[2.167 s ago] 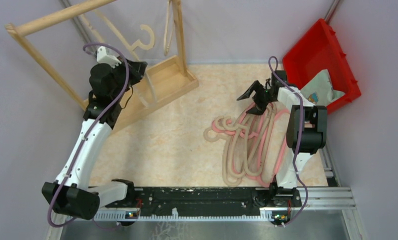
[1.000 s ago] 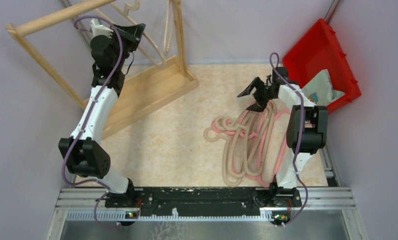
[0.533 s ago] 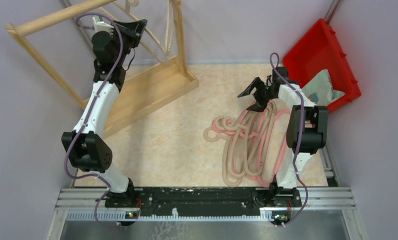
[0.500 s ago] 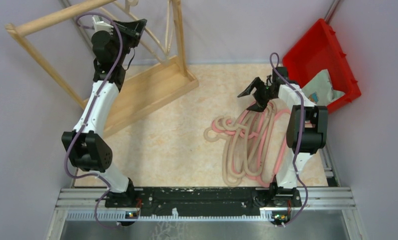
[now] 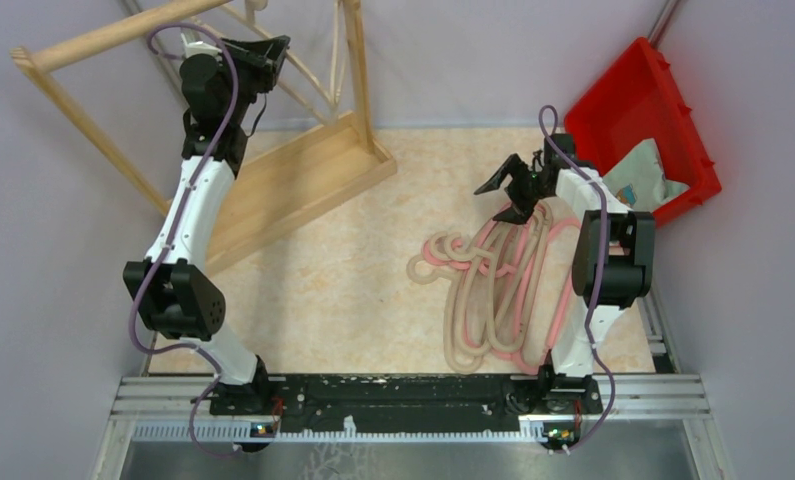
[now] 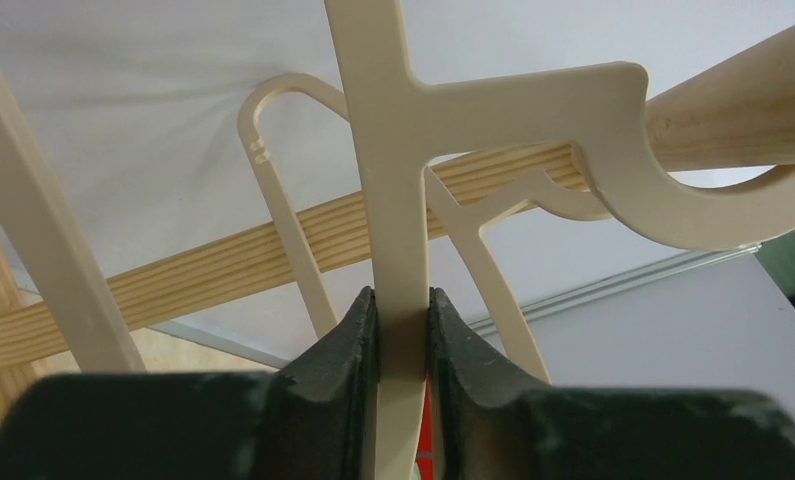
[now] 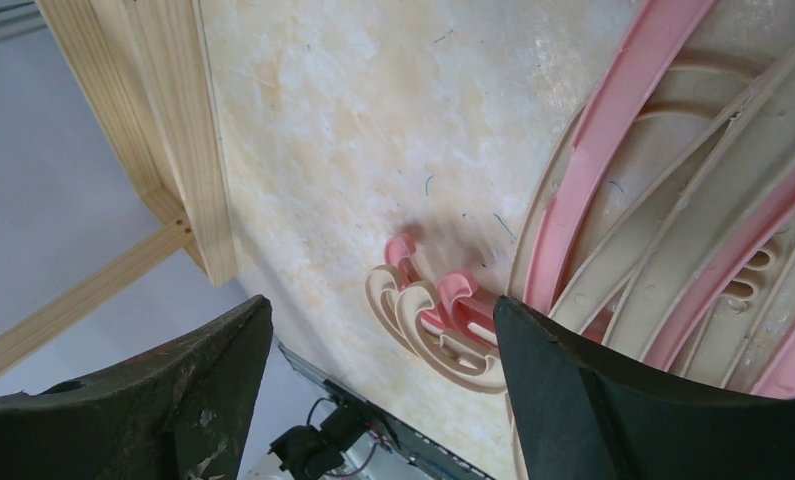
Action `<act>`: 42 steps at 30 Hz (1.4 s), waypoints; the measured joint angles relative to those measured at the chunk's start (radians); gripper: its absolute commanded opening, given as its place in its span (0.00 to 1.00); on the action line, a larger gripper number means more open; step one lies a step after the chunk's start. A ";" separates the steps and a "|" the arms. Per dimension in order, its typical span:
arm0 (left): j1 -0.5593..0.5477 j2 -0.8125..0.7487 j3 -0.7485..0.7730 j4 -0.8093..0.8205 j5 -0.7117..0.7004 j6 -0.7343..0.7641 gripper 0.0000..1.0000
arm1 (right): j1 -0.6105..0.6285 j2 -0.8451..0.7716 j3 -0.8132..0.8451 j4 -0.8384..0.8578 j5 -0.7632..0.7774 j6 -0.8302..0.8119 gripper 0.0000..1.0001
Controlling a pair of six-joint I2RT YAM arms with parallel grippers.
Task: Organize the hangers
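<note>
The top beige hanger (image 5: 490,298) has its hook lying over the pink hooks (image 5: 463,251), so only this hanger will come loose when I lift, and the pile will stay in place.
My left gripper (image 5: 271,47) is raised to the top of the wooden rack (image 5: 123,32) and is shut on the stem of a beige hanger (image 6: 391,200). The hanger's hook (image 6: 613,150) lies over the rack's round pole (image 6: 743,105). A second beige hanger (image 6: 278,190) hangs just behind it. My right gripper (image 5: 508,190) is open and empty, hovering over the far end of a pile of beige and pink hangers (image 5: 503,285) on the table. In the right wrist view the bunched hooks (image 7: 433,315) lie between the spread fingers, and most of the pile (image 7: 673,200) lies to the right.
The rack's flat wooden base (image 5: 303,170) sits at the back left. A red bin (image 5: 638,110) holding a printed bag (image 5: 645,175) leans at the back right, close to my right arm. A metal rail (image 5: 403,400) runs along the near edge.
My left arm has lifted the beige hanger the last short way up to the top pole; in the last half second it barely moved. My right gripper has stayed open over the pile.
</note>
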 measured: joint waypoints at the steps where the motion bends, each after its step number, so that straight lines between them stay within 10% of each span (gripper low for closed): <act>1: 0.000 0.000 0.000 0.000 0.000 0.002 0.43 | 0.000 0.000 0.000 0.000 0.000 0.000 0.83; 11: 0.005 -0.011 0.028 -0.013 0.009 0.078 0.81 | 0.000 0.000 0.000 0.000 0.003 0.000 0.87; 42: 0.083 -0.510 -0.352 -0.228 -0.005 0.474 0.87 | 0.000 -0.090 -0.218 -0.079 0.337 -0.132 0.68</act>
